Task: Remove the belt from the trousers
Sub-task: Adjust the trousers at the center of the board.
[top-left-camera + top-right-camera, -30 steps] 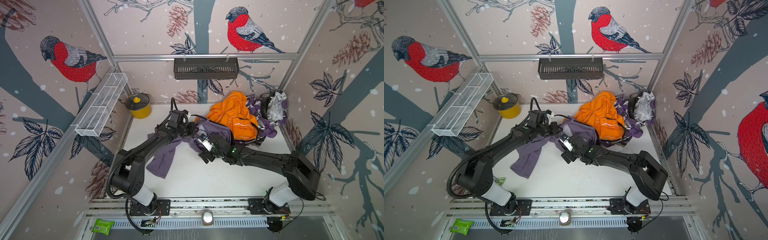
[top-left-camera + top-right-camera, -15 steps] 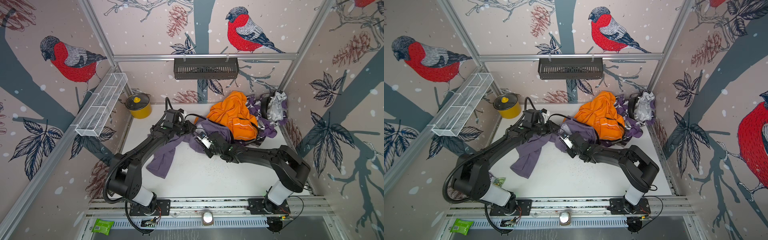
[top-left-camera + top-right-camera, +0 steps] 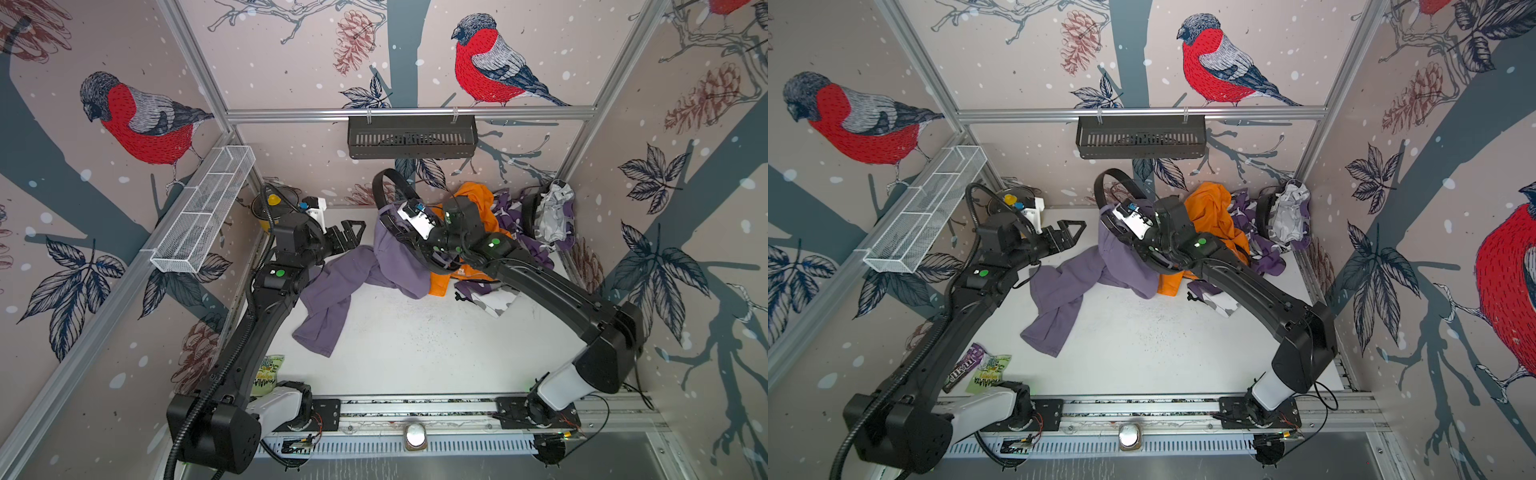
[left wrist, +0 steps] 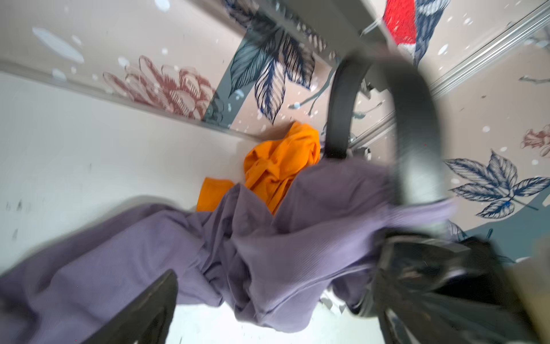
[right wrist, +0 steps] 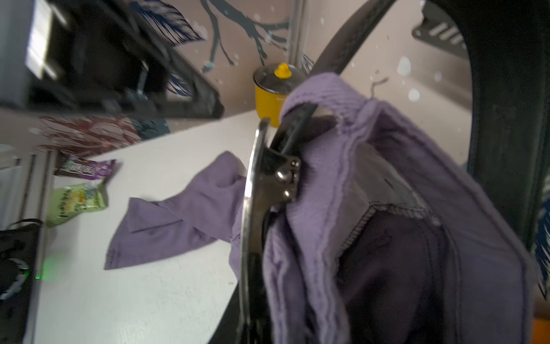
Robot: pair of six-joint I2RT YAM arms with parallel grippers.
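Observation:
My right gripper is pinching the waistband and the belt's buckle (image 5: 280, 177) together. Next, I put the waist down and open my right gripper before I pull the belt.
The purple trousers (image 3: 332, 299) lie on the white table (image 3: 436, 349), with their waist lifted at the back. The black belt (image 3: 384, 187) stands up from the waist in a loop, seen in both top views (image 3: 1106, 183). My right gripper (image 3: 388, 222) is shut at the waist, where the belt's metal buckle (image 5: 268, 178) and purple waistband (image 5: 327, 178) run down into it. My left gripper (image 3: 353, 232) hangs open to the left of the trousers, holding nothing. Its fingers (image 4: 143, 312) frame the trousers (image 4: 268, 238) and the belt (image 4: 416, 134) in the left wrist view.
An orange garment (image 3: 473, 199) and a pile of purple and white clothes (image 3: 540, 216) lie at the back right. A yellow pot (image 3: 266, 208) stands in the back left corner. Snack packets (image 3: 976, 370) lie by the left arm's base. A wire basket (image 3: 203, 212) and a black basket (image 3: 411, 137) hang on the walls.
My left gripper has opened and drawn back to the left, off the trousers. My right gripper has shut at the waist and lifted it towards the back, so the belt now loops upward.

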